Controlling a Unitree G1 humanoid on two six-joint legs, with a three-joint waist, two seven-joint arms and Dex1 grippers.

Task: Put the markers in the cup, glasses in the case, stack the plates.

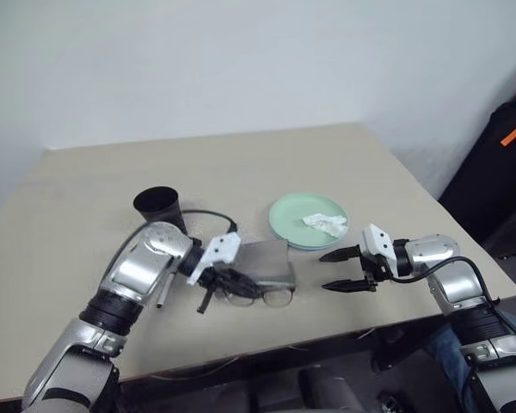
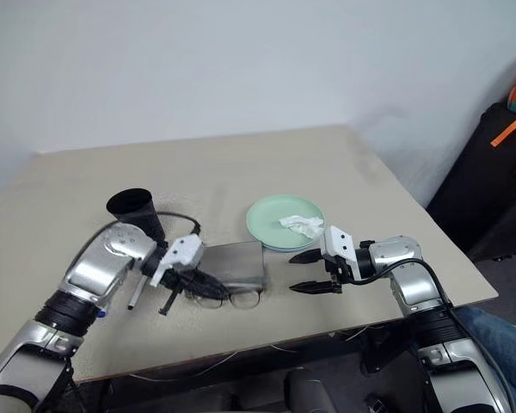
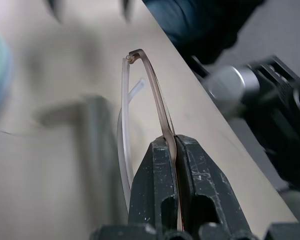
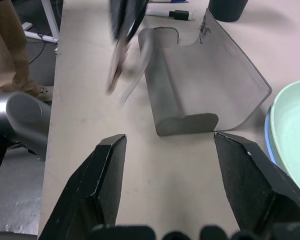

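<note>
My left gripper should move the glasses (image 1: pixel 278 298) outward over the open case (image 1: pixel 277 279) and lower them into it, because they hang in front of the case's front side.
My left gripper (image 1: pixel 234 280) is shut on the frame of the glasses (image 1: pixel 267 297) and holds them just above the table, at the front of the case. In the left wrist view the brown front frame of the glasses (image 3: pixel 152 82) is pinched between the fingers (image 3: pixel 155 170). The grey case (image 1: pixel 265 261) lies open, its opaque lid (image 4: pixel 230 70) raised. My right gripper (image 1: pixel 340 269) stands open to the right of the case, nothing in it. The black cup (image 1: pixel 161 206) is upright behind my left arm. A marker (image 2: pixel 133 292) lies beside that arm. The mint green plate (image 1: pixel 292 211) rests on the light blue plate (image 4: pixel 268 150).
A crumpled white tissue (image 1: pixel 325 224) lies on the green plate. The table (image 1: pixel 241 163) is bare towards the back. A black bag with an orange strap (image 1: pixel 499 163) stands off the table at the right. A person's trouser leg (image 4: pixel 10 45) stands beyond the table edge.
</note>
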